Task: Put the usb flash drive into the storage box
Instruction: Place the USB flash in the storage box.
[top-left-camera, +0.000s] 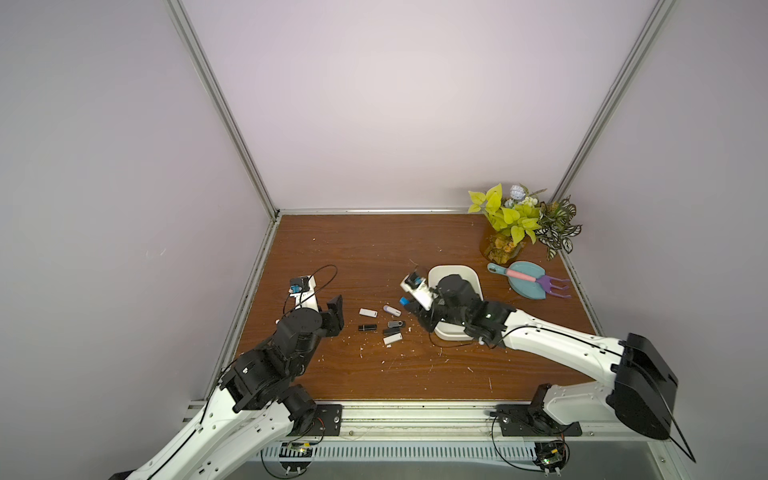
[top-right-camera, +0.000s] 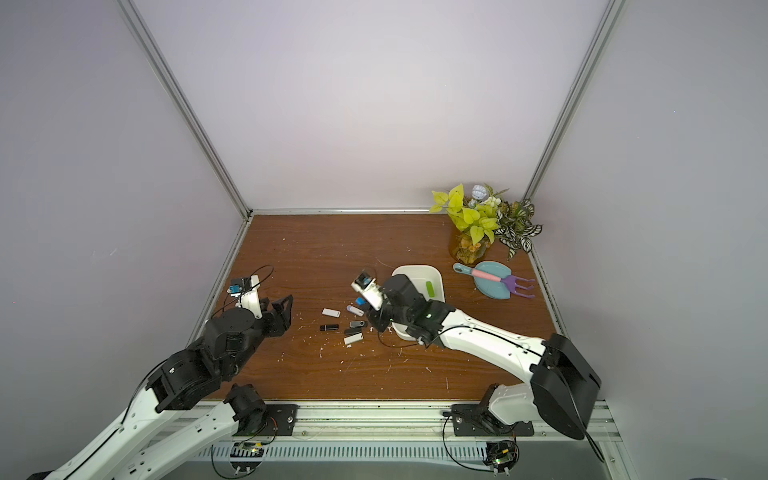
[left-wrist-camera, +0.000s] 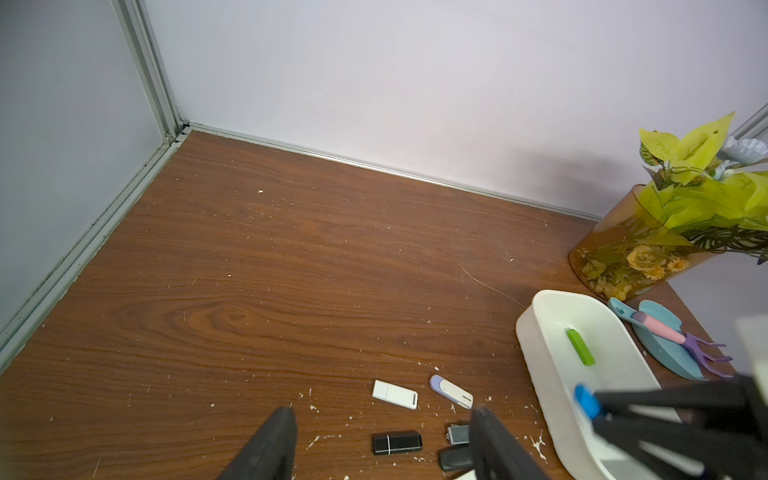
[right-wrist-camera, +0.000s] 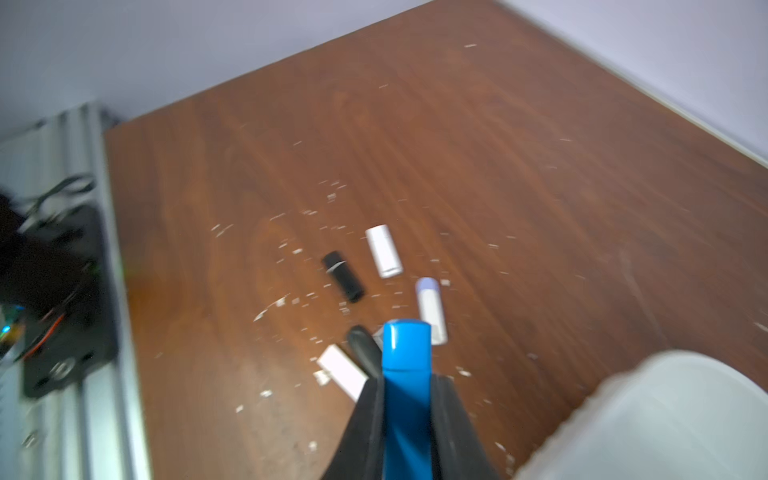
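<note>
The storage box's bottom (left-wrist-camera: 619, 369) is free beside the green drive (left-wrist-camera: 580, 346), so the robot's right gripper should keep carrying the blue drive until it hangs low there, then let go.
My right gripper (right-wrist-camera: 407, 386) is shut on a blue usb flash drive (right-wrist-camera: 406, 353), whose end sticks out past the fingertips. In both top views the blue drive (top-left-camera: 404, 301) (top-right-camera: 358, 300) hangs just left of the white storage box (top-left-camera: 453, 271) (top-right-camera: 415, 269), above the table. A green drive (top-right-camera: 430, 289) (left-wrist-camera: 581, 346) lies inside the box. Several loose drives lie left of the box, among them a white one (top-left-camera: 367, 312), a purple-capped one (top-left-camera: 391, 309) and a black one (top-left-camera: 367, 327). At the left, my left gripper (left-wrist-camera: 382, 419) (top-left-camera: 336, 309) stands open and holds nothing.
A vase of artificial plants (top-left-camera: 500, 245) stands at the back right. In front of it lies a teal scoop (top-left-camera: 527, 291) with a pink-handled purple rake (top-left-camera: 544, 282) on it. White crumbs are scattered over the wooden table (top-left-camera: 374, 249). Walls enclose three sides.
</note>
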